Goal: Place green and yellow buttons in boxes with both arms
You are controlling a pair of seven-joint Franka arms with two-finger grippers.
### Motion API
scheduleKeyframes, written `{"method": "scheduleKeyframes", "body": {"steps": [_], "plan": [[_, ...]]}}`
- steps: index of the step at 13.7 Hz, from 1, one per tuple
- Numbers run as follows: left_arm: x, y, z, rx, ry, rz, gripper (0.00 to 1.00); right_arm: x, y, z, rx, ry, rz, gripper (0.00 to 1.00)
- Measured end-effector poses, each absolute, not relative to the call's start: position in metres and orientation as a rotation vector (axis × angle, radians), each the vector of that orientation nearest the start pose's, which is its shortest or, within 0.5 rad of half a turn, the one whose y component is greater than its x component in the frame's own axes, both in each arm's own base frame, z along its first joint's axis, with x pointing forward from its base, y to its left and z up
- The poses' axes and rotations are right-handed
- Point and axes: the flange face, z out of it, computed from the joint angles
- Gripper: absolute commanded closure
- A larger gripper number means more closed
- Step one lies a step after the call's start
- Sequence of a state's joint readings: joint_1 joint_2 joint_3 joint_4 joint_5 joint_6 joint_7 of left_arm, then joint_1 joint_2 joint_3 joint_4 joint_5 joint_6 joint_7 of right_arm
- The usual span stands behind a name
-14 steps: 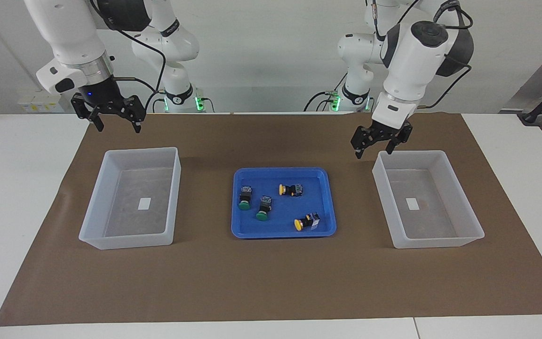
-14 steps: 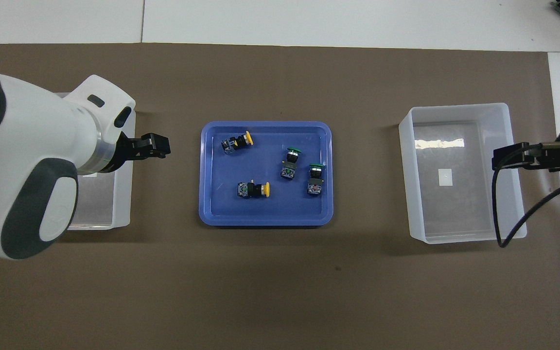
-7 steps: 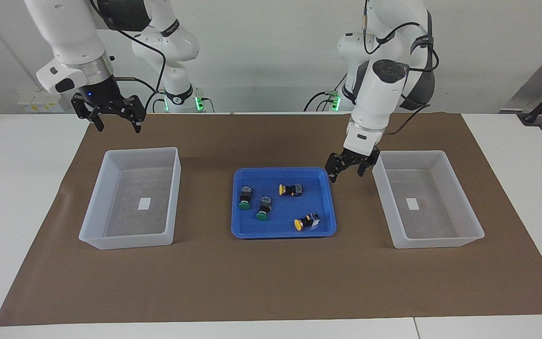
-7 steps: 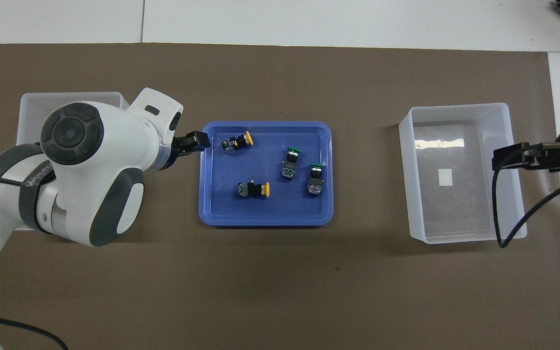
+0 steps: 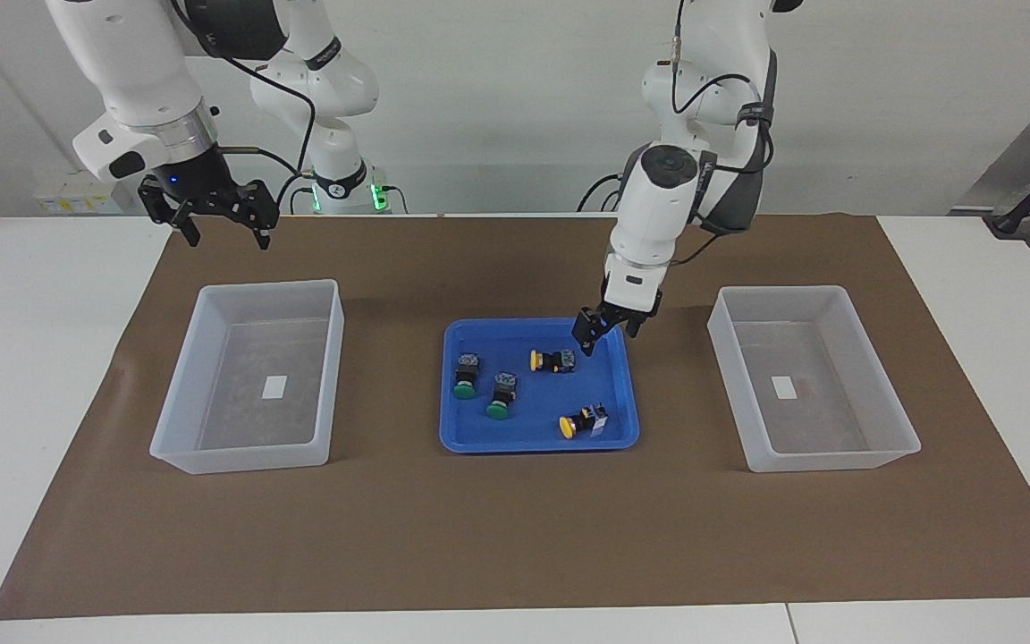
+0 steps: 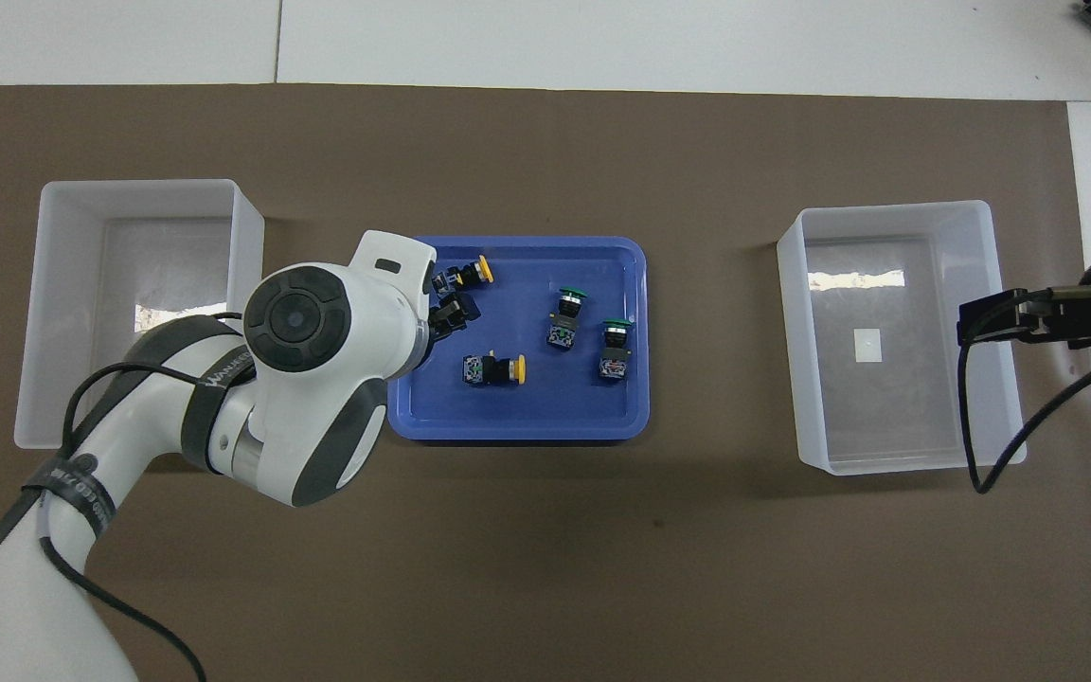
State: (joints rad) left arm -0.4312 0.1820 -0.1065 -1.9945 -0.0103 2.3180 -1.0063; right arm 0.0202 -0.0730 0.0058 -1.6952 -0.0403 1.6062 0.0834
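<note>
The yellow button [image 6: 495, 369] nearer my arms lies clear of the tray's side, so my left gripper should go on down before it closes around its yellow cap.
Two green buttons [image 5: 466, 376] [image 5: 501, 397] and two yellow buttons [image 5: 553, 360] [image 5: 583, 422] lie on their sides in the blue tray [image 5: 533, 443]. In the overhead view the yellow ones [image 6: 494, 369] [image 6: 460, 276] lie toward the left arm's end and the green ones [image 6: 564, 317] [image 6: 615, 349] toward the right arm's end. My left gripper [image 5: 606, 329] is open and empty. It hangs over the tray's corner close to the nearer yellow button, without touching it, and shows from above [image 6: 451, 308]. My right gripper [image 5: 224, 234] is open, empty and waits high by its box [image 5: 242, 456]. Both boxes hold nothing.
The box at the left arm's end [image 5: 837, 454] stands beside the tray, also seen from above [image 6: 886, 204], as is the other box [image 6: 138, 189]. A brown mat [image 5: 515, 537] covers the table. The right gripper [image 6: 967, 322] shows over its box's edge.
My left arm has swung from over its box toward the middle and dropped lower, now over the blue tray's corner. The right arm has barely moved. The buttons have not moved.
</note>
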Motion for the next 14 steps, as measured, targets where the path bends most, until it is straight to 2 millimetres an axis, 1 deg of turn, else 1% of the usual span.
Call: {"method": "scheduleKeyframes", "body": {"steps": [1,3,5,7,9,11,14], "plan": [[0.515,-0.316,0.376,-3.142,-0.855,-0.116,0.00,0.533,0.010,0.609,-3.182,0.089,0.022,0.00],[0.509,-0.328,0.359,-3.077,-1.019,-0.078,0.00,0.533,0.010,0.609,-3.182,0.089,0.022,0.00],[0.505,-0.339,0.342,-2.999,-1.179,-0.085,0.00,0.533,0.010,0.609,-3.182,0.089,0.021,0.00],[0.505,-0.345,0.327,-2.940,-1.327,-0.097,0.00,0.534,0.010,0.609,-3.181,0.089,0.005,0.00],[0.508,-0.347,0.317,-2.893,-1.461,-0.100,0.00,0.536,0.010,0.610,-3.180,0.088,-0.018,0.00],[0.508,-0.350,0.311,-2.865,-1.541,-0.100,0.00,0.538,0.011,0.610,-3.178,0.090,-0.035,0.00],[0.504,-0.360,0.304,-2.852,-1.590,-0.097,0.00,0.543,0.016,0.607,-3.173,0.107,-0.088,0.00]]}}
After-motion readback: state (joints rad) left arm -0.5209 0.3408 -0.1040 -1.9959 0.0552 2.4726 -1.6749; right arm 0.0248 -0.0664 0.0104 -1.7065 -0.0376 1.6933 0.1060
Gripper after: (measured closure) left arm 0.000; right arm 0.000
